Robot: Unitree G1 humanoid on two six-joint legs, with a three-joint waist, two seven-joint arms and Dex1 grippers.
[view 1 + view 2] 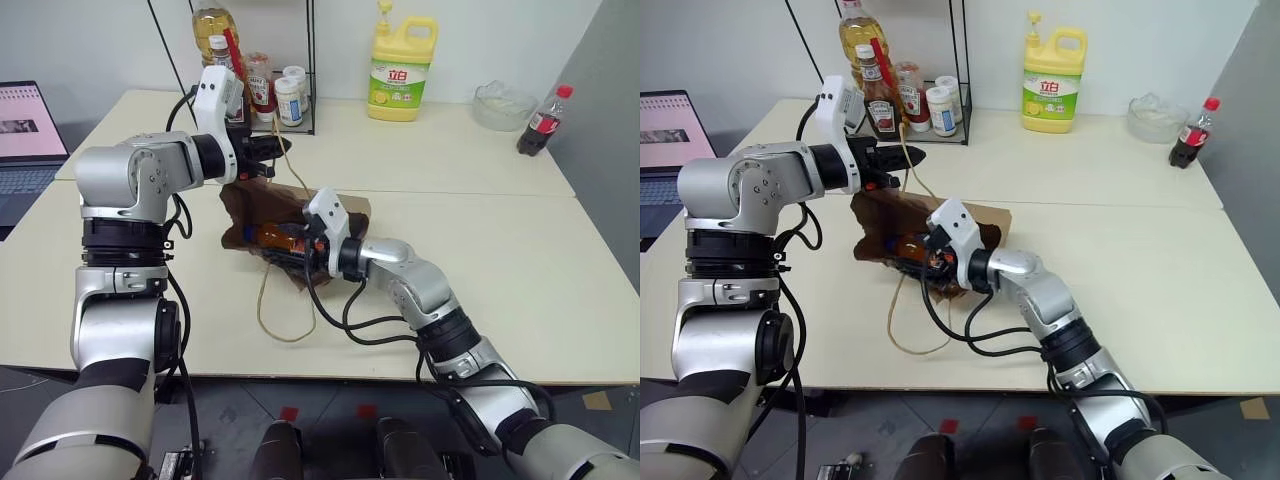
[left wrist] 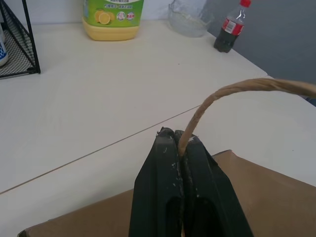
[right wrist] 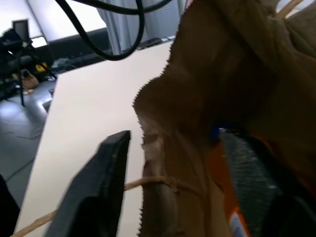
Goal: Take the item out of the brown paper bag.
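The bag's torn edge (image 3: 144, 192) is between my right gripper's fingers, so next my right gripper opens and moves both fingers inside around the orange bottle (image 1: 273, 236) before it lifts.
The brown paper bag (image 1: 345, 212) stands creased on the table's middle, its mouth open upward. My left gripper (image 1: 275, 150) is shut on the bag's twisted cord handle (image 2: 237, 89) and holds it up above the bag. The item (image 1: 278, 235), a small bottle of orange liquid, lies in the bag's mouth. My right gripper (image 1: 925, 255) is at that mouth with its jaws apart. One finger (image 3: 98, 182) is outside the bag's torn edge, the other (image 3: 252, 177) is inside against the orange bottle (image 3: 219, 170). The second handle loop (image 1: 275, 310) trails toward the table's front edge.
A yellow detergent jug (image 1: 400, 65), a clear bowl (image 1: 505, 103) and a red-capped cola bottle (image 1: 543, 120) stand along the back. A wire rack with condiment bottles (image 1: 265, 85) is behind my left gripper. A laptop (image 1: 30, 130) sits at far left.
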